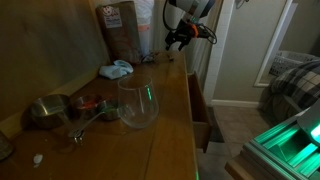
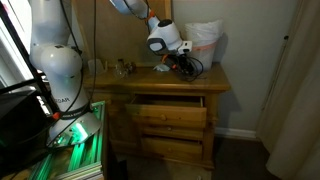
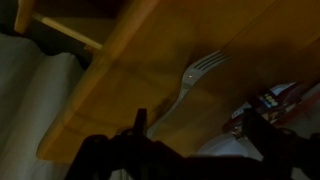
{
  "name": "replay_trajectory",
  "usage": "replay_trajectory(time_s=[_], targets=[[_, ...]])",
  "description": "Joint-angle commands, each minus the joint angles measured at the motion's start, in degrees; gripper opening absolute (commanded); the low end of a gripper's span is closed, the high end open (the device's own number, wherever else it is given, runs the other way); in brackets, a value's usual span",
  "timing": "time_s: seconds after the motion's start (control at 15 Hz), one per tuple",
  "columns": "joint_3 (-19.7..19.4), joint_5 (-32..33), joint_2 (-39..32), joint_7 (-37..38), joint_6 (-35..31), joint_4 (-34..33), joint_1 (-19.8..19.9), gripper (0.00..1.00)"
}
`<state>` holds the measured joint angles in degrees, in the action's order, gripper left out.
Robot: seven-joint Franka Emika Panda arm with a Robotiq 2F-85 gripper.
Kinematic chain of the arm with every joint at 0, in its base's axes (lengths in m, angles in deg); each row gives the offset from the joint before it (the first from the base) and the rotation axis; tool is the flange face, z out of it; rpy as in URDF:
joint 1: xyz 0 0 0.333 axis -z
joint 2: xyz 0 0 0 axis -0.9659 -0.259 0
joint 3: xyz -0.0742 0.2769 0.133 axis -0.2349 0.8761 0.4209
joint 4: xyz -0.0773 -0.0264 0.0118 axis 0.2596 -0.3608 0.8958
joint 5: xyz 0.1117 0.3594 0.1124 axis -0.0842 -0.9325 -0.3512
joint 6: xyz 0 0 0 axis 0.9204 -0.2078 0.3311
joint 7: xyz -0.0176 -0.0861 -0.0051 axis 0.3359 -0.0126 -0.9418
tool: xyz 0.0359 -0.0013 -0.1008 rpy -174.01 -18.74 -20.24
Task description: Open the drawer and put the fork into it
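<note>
The fork's handle (image 3: 160,118) lies at a slant under one finger of my open gripper. Next, I get both fingers centred around the handle (image 3: 181,94) near the fork's tines before I close them and lift.
The fork (image 3: 190,80) lies flat on the wooden cabinet top (image 3: 140,60), tines pointing away, close to the top's edge. My gripper (image 3: 200,128) is open and hovers well above the cabinet top, the fork's handle running under one finger, not touching it. In both exterior views the gripper (image 1: 178,38) (image 2: 176,60) hangs over the far end of the cabinet top. The top drawer (image 2: 170,106) (image 1: 201,115) is pulled partly out. The fork is too small to make out in the exterior views.
A clear drinking glass, a metal bowl (image 1: 47,110), grey long-handled utensils (image 1: 90,118), a blue cloth (image 1: 115,70) and a brown bag (image 1: 120,28) stand on the top. A white bag (image 2: 205,40) and a printed packet (image 3: 270,100) are near the gripper.
</note>
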<state>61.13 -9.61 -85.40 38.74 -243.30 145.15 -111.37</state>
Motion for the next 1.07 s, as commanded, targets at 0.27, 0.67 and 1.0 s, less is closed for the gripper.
replay_trajectory(time_s=[0.27, 0.67, 1.0], targets=[[-1.99, 4.09, -5.21, 4.92, 2.91, -5.33, -0.66, 0.90], [-1.73, 3.43, -7.47, 5.12, 3.08, -7.22, -0.43, 0.87], [-2.10, 3.62, -8.76, 5.58, 3.34, -7.69, -0.59, 0.51]])
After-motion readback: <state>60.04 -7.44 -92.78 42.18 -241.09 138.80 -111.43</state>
